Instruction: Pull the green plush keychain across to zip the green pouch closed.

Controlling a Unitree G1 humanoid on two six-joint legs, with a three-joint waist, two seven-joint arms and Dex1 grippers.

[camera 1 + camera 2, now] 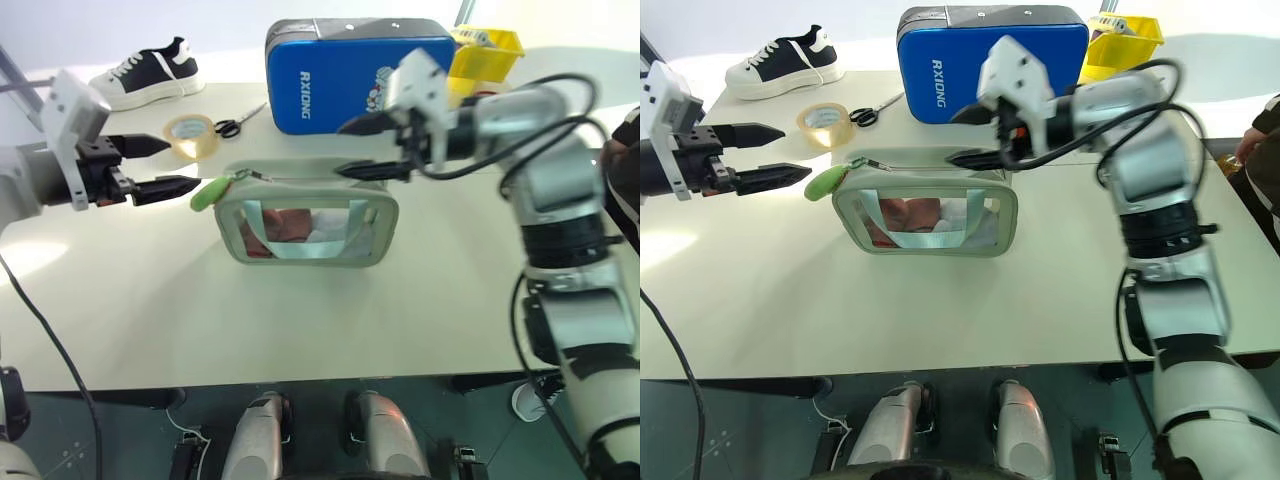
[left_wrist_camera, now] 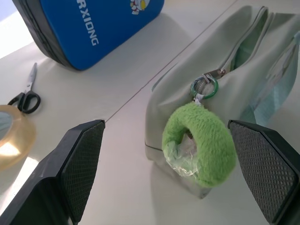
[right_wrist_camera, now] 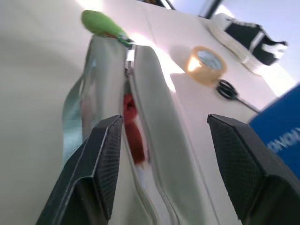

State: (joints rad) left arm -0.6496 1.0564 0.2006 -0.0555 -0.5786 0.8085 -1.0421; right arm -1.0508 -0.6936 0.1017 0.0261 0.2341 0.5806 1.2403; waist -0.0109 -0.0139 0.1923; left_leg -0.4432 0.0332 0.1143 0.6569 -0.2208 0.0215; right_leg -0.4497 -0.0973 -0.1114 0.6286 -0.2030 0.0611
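I expect a narrow metal tab (image 1: 252,175) to swing over toward my right gripper when I pull across, because the green plush keychain (image 1: 210,193) is hanging from it.
The green pouch (image 1: 308,225) stands upright mid-table, with reddish contents showing through its clear side. Its top zipper (image 3: 127,79) gapes open over those contents. The green plush keychain (image 1: 210,192) hangs off the pouch's left end on a ring. My left gripper (image 1: 180,165) is open just left of the keychain, which sits between its fingers (image 2: 77,164) without touching them. My right gripper (image 1: 362,148) is open over the pouch's right end and holds nothing; it points along the zipper toward the keychain (image 3: 101,23).
Behind the pouch stands a blue hard case (image 1: 355,80) with a yellow bin (image 1: 490,50) to its right. A tape roll (image 1: 190,135), scissors (image 1: 240,120) and a black-and-white shoe (image 1: 150,70) lie at the back left. A person's sleeve (image 1: 625,150) shows at the right edge.
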